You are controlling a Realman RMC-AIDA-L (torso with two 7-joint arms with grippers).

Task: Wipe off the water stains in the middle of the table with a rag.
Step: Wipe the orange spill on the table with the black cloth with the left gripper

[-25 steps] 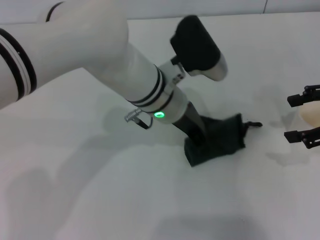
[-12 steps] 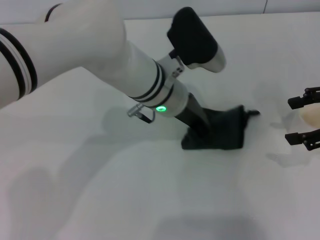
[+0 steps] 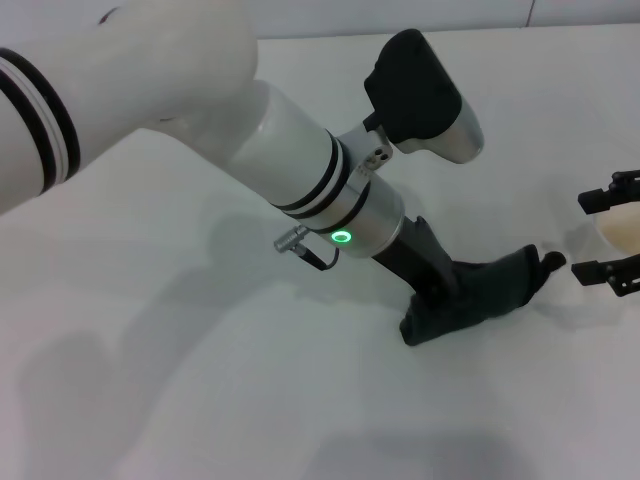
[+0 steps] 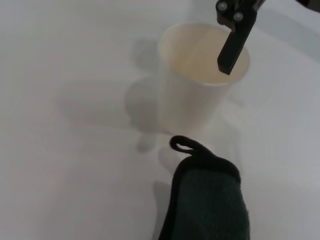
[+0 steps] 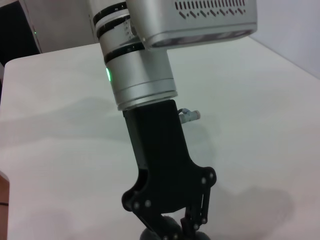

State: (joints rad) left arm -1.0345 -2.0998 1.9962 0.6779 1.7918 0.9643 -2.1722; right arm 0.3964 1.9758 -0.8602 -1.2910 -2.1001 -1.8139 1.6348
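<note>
The rag's cord loop (image 3: 553, 261) almost touches the white paper cup, so the robot's left gripper should pull the rag back across the middle of the table (image 3: 350, 300).
My left gripper (image 3: 432, 296) is shut on the dark rag (image 3: 480, 295) and presses it onto the white table (image 3: 200, 400) right of centre. The rag's cord loop (image 3: 553, 262) points toward a white paper cup (image 3: 625, 230). The left wrist view has the rag (image 4: 210, 200) close below the cup (image 4: 202, 80). My right gripper (image 3: 612, 235) stands open at the right edge, with the cup between its fingers (image 4: 232, 40). In the right wrist view the left gripper (image 5: 172, 231) is seen with its fingers closed together. The water stains are hidden or out of view.
The left arm's thick white forearm (image 3: 250, 130) stretches from the upper left across the middle of the table. The cup stands just beyond the rag's right end.
The left arm has slid the rag to the right and a little nearer, so its loop now lies close to the cup. The right gripper has not moved.
</note>
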